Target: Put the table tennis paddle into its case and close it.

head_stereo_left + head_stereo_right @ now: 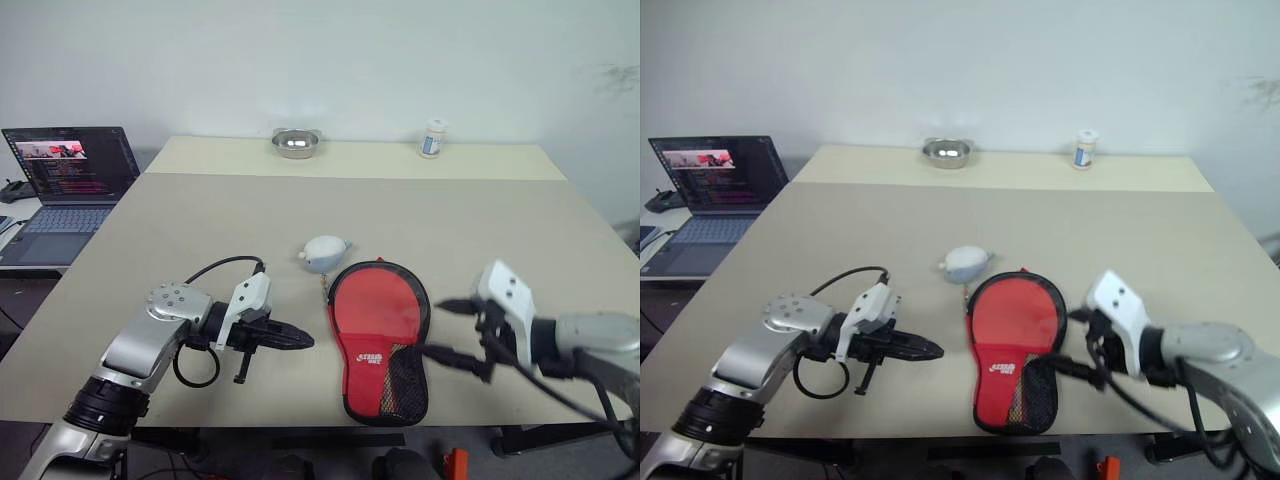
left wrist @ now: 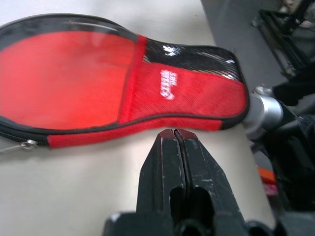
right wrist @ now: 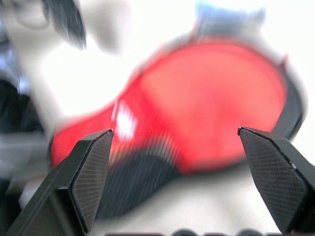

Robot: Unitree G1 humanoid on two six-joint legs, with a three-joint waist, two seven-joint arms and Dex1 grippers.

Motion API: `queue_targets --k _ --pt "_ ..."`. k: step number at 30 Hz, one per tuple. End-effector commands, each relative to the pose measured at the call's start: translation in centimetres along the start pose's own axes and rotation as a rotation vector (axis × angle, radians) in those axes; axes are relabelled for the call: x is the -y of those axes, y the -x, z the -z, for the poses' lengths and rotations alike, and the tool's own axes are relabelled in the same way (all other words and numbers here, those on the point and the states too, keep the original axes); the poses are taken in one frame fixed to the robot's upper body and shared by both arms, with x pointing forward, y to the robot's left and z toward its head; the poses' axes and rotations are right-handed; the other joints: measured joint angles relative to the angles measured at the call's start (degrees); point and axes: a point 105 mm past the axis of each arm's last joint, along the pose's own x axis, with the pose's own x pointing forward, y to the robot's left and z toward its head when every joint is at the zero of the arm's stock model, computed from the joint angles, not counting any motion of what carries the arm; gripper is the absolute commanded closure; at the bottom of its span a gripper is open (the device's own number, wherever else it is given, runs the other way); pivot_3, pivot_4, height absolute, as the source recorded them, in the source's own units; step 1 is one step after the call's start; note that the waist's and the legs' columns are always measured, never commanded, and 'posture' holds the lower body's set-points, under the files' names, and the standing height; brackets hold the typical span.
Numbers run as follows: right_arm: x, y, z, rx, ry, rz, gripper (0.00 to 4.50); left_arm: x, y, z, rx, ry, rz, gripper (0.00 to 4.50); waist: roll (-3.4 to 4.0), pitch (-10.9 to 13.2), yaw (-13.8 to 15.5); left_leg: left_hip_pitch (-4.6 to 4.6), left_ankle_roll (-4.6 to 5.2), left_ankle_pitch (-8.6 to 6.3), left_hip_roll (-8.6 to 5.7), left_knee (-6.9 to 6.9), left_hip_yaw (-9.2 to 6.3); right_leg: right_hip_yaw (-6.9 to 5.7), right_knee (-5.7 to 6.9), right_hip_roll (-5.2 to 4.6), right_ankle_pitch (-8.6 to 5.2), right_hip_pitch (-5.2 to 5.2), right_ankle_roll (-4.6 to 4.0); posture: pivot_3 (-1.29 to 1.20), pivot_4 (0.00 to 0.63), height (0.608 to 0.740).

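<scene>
The zip pull's grey-blue object [image 1: 324,253] sits nearest my left gripper, so my left gripper should draw it round the case's end while my right gripper pins the case [image 1: 370,335].
The case [image 1: 378,335] lies flat near the table's front edge, red side up, with its black mesh pocket [image 1: 405,385] toward me and a zip pull [image 2: 29,144] at the round end. The table tennis paddle is visible through the case's clear round window. My left gripper [image 1: 300,342] is shut with nothing in it. It rests low on the table just left of the case, pointing at it, with a small gap between them. My right gripper [image 1: 438,328] hangs open and empty just right of the case's edge, raised off the table. In the right wrist view its fingers [image 3: 91,167] frame the case [image 3: 206,103].
A small pale grey-blue rounded object [image 1: 325,252] sits just behind the case. A metal bowl [image 1: 296,143] and a small white bottle [image 1: 432,138] stand at the table's far edge. An open laptop [image 1: 70,180] sits on a side surface to the left.
</scene>
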Motion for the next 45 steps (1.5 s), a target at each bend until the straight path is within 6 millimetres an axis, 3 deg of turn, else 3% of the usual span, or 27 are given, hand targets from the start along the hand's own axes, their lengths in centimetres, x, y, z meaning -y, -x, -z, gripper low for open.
queue_targets --k 1,3,6,11,17,24,27,34,41,43,45 --pt "0.0 -4.0 0.6 0.042 -0.013 -0.004 0.05 -1.6 0.9 -0.5 0.022 -0.006 -0.11 4.5 -0.05 0.0 -0.1 0.01 0.0 0.0 0.0 0.0 0.0 0.0 0.02 0.0 0.03 0.0 -0.05 0.0 0.15 0.74" --pt "0.0 -6.1 1.8 0.034 -0.022 0.011 0.05 -2.3 1.2 -0.3 0.031 0.013 -0.159 4.5 -0.03 0.0 -0.1 -0.04 -0.01 0.0 -0.02 -0.02 0.0 0.0 0.05 -0.01 0.05 -0.06 -0.08 0.0 0.15 0.74" --pt "-0.4 -7.9 3.1 0.038 -0.037 0.026 0.0 -3.4 1.5 -0.1 0.033 0.031 -0.222 3.96 -0.03 0.0 0.1 -0.13 -0.01 0.0 -0.08 -0.02 0.02 -0.01 0.08 -0.09 0.06 -0.14 -0.1 0.0 0.15 0.74" --pt "-1.1 -9.5 5.3 0.017 -0.052 0.056 0.0 -5.3 1.6 -1.2 0.073 0.018 -0.32 2.26 -0.03 0.0 0.2 -0.3 -0.01 0.0 -0.16 0.05 0.0 -0.08 0.08 -0.21 0.08 -0.24 -0.07 0.0 0.15 0.74" --pt "-1.4 -10.2 5.9 0.015 -0.069 0.079 0.0 -9.0 0.2 -3.4 0.094 -0.008 -0.437 0.1 -0.04 0.0 0.3 -0.27 -0.02 0.01 -0.11 0.32 -0.07 -0.13 0.23 -0.13 0.09 -0.17 -0.06 0.0 0.15 0.74" --pt "-1.2 -10.3 5.5 0.021 -0.065 0.078 0.0 -12.7 -0.5 -4.2 0.069 -0.03 -0.545 0.04 -0.04 0.0 0.1 -0.28 -0.01 0.01 -0.06 0.58 -0.08 -0.13 0.23 -0.05 0.13 -0.08 0.0 0.0 0.15 0.74" --pt "-1.5 -10.4 5.0 0.04 -0.067 0.074 0.0 -14.4 -1.1 -2.4 -0.015 0.05 -0.592 0.04 -0.04 0.0 0.3 -0.31 -0.01 0.01 -0.06 0.59 -0.14 -0.18 0.25 -0.05 0.13 -0.08 0.0 0.0 0.15 0.74" --pt "-1.3 -10.4 4.2 0.065 -0.054 0.087 0.0 -15.5 -2.8 0.3 -0.098 0.124 -0.597 0.04 -0.04 0.0 0.2 -0.44 0.0 0.0 -0.07 0.61 -0.15 -0.21 0.22 -0.04 0.14 -0.18 0.01 0.0 0.15 0.74" --pt "0.3 -10.1 1.1 0.14 0.022 0.156 0.0 -15.4 -4.6 1.0 -0.112 0.133 -0.571 0.04 -0.05 0.0 0.1 -0.46 0.0 0.0 -0.06 0.68 -0.16 -0.22 0.26 -0.04 0.17 -0.19 0.03 0.0 0.15 0.74" --pt "1.6 -9.9 1.5 0.12 0.005 0.213 0.0 -15.4 -4.7 1.2 -0.112 0.139 -0.574 0.04 -0.05 0.0 0.1 -0.46 0.0 0.0 -0.06 0.68 -0.16 -0.21 0.26 -0.04 0.17 -0.19 0.03 0.0 0.15 0.74" --pt "2.6 -9.9 3.2 0.057 -0.015 0.254 0.0 -15.4 -4.7 1.6 -0.116 0.147 -0.584 0.04 -0.06 0.0 0.1 -0.47 0.0 0.0 -0.06 0.68 -0.18 -0.23 0.26 -0.05 0.17 -0.19 0.03 0.0 0.15 0.74"
